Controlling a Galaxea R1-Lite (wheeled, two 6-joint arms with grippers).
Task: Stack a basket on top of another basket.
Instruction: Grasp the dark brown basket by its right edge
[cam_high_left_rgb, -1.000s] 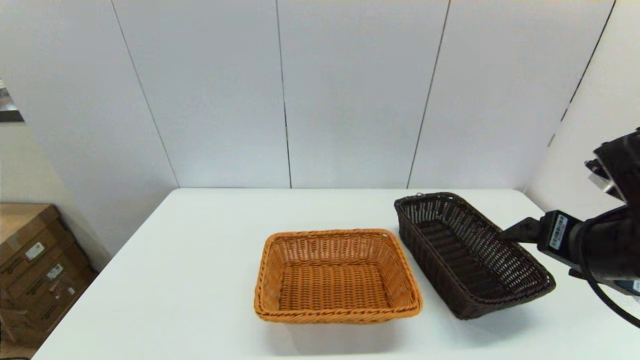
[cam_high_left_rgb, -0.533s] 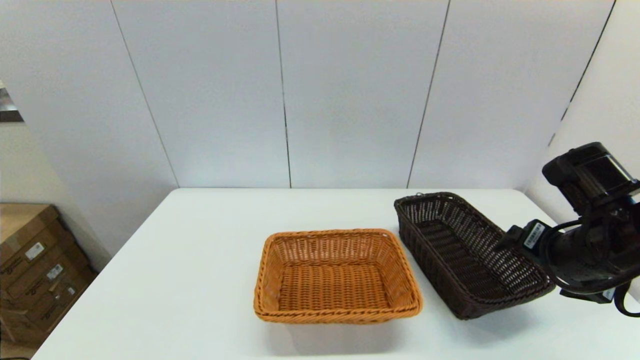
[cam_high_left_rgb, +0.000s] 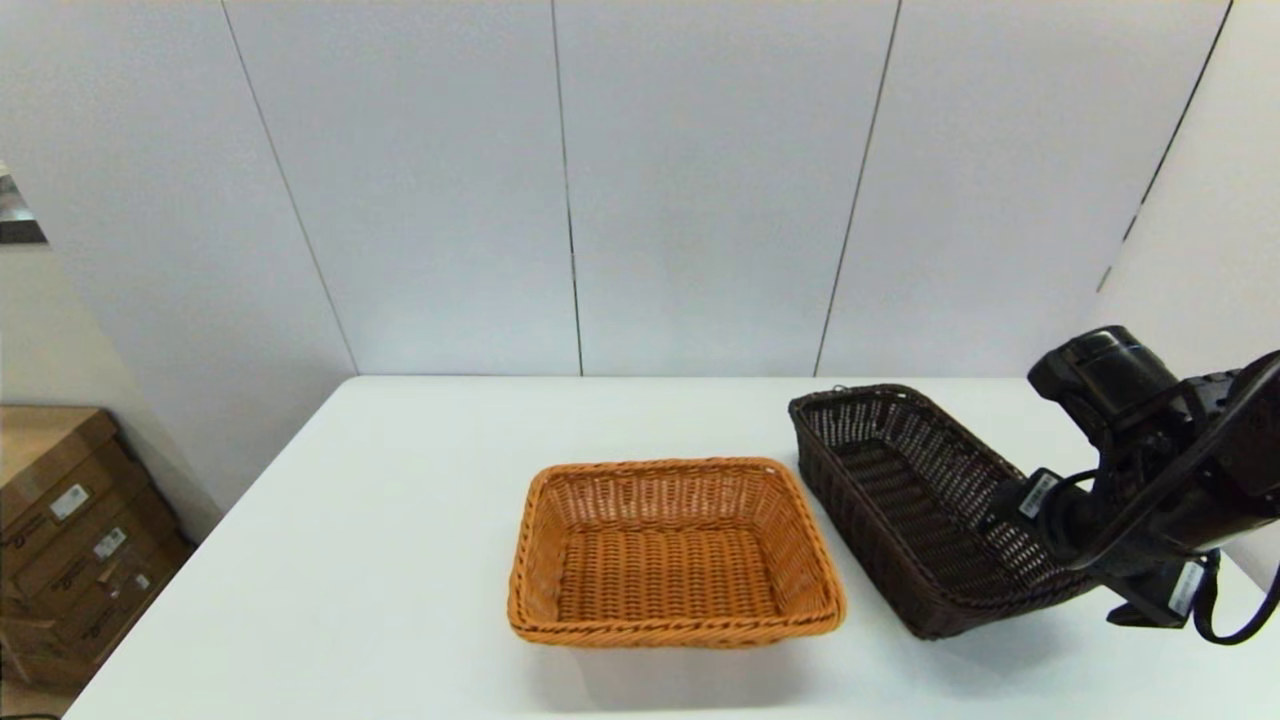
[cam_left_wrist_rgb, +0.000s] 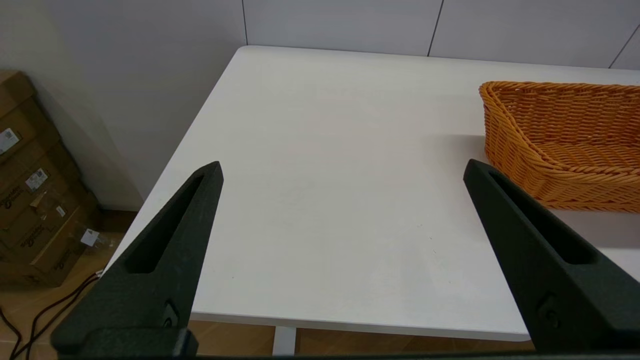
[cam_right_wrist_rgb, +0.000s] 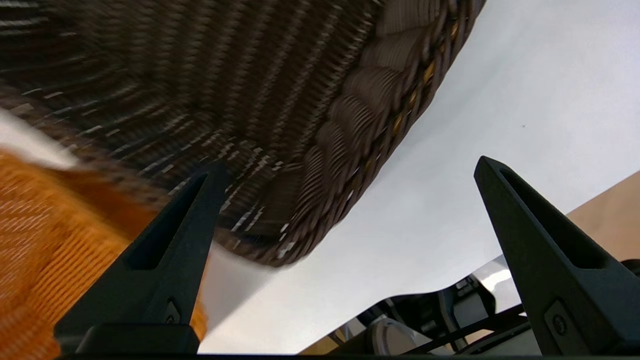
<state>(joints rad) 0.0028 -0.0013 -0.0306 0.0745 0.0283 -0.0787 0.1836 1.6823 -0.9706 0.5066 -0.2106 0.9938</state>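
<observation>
The dark basket's braided rim is between my open fingers, with one finger over the dark basket's inside. My right gripper should keep going down until the basket's rim is deep between them, then close.
The dark brown basket sits at the table's right, angled away from me. Just left of it is the orange-tan basket, also seen in the left wrist view and as a blur in the right wrist view. My right gripper reaches in at the dark basket's right long side. The right wrist view shows this gripper open, astride the dark basket's braided rim, with one finger over the inside and the other over the table. My left gripper hangs open short of the table's front edge, holding nothing.
The white table ends close to the dark basket's right side. Cardboard boxes stand on the floor beyond the table's left edge. A grey panelled wall runs behind the table.
My right arm has come down and turned, bringing its gripper closer to the dark basket's right rim. Neither basket has moved.
</observation>
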